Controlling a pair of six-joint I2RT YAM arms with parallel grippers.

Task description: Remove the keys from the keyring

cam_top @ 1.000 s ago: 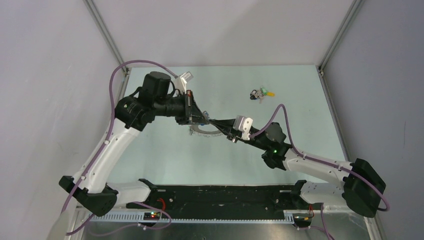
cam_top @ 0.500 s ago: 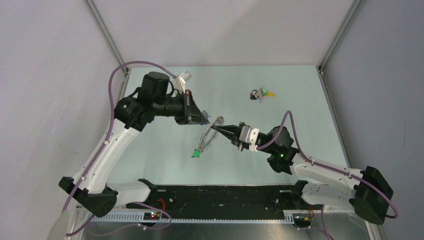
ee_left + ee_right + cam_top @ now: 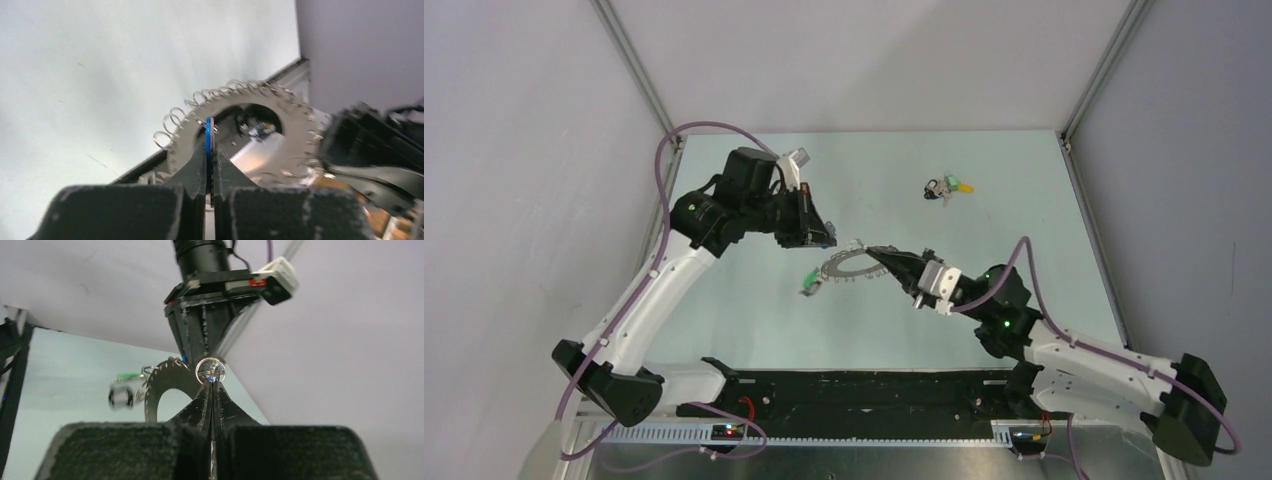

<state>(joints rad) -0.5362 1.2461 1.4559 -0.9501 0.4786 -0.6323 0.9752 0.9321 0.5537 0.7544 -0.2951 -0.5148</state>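
My left gripper is carrying the blue key tag (image 3: 830, 229), which is clear of the keyring. It should go on carrying the tag until the tag is over the clump of loose keys (image 3: 947, 188), then let go.
The keyring (image 3: 844, 270) is a flat silver ring fringed with small split rings, held in the air by my right gripper. My left gripper (image 3: 827, 240) is shut on a blue key (image 3: 209, 136) tag that is clear of the keyring (image 3: 192, 132). My right gripper (image 3: 871, 253) is shut on a small split ring (image 3: 210, 369) on the keyring's edge (image 3: 162, 382), on the back side. A green key (image 3: 810, 283) tag dangles from the ring's left side. It also shows in the right wrist view (image 3: 127, 375), beside a blurred silver piece (image 3: 120, 396).
A small clump of loose keys (image 3: 947, 188) with coloured key tags lies on the pale green table (image 3: 1024, 220) at the back right. Grey walls close in the left, back and right sides. The black base rail (image 3: 864, 390) runs along the near edge.
The right arm has drawn back towards the near right with the keyring. The ring swung round and now hangs at a steep tilt. The green key tag swings below it. The left gripper shifted slightly down.
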